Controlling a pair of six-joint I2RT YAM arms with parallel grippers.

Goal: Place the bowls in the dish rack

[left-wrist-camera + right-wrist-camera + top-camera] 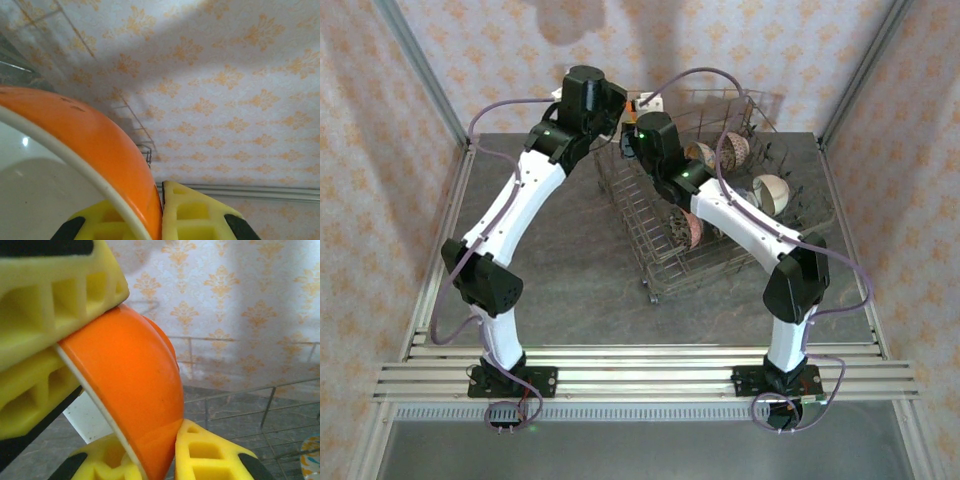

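Next, I open my left gripper and withdraw it before my right gripper sets the bowl in the dish rack (pixel 685 127), since both grippers pinch the orange bowl's rim.
An orange bowl (pixel 130 385) with a cream inside hangs in the air at the rack's back left corner (pixel 648 103), and both grippers grip it. My left gripper (pixel 161 192) is shut on its rim, and that bowl's wall (pixel 100 140) runs up to the left. The left gripper (pixel 65 342) pinches the upper rim in the right wrist view, while my right gripper (pixel 160 450) is shut on the lower rim. The dish rack (pixel 650 270) stands at centre right. It holds a pink-patterned bowl (pixel 692 228), a cream bowl (pixel 772 192) and a patterned bowl (pixel 735 148), all on edge.
Rack wires (pixel 270 405) run just behind and below the held bowl. An orange-and-white patterned bowl's edge (pixel 311 455) peeks in at the lower right of the right wrist view. Patterned walls close the table in at the back and sides. Grey tabletop (pixel 570 260) lies bare left of the rack.
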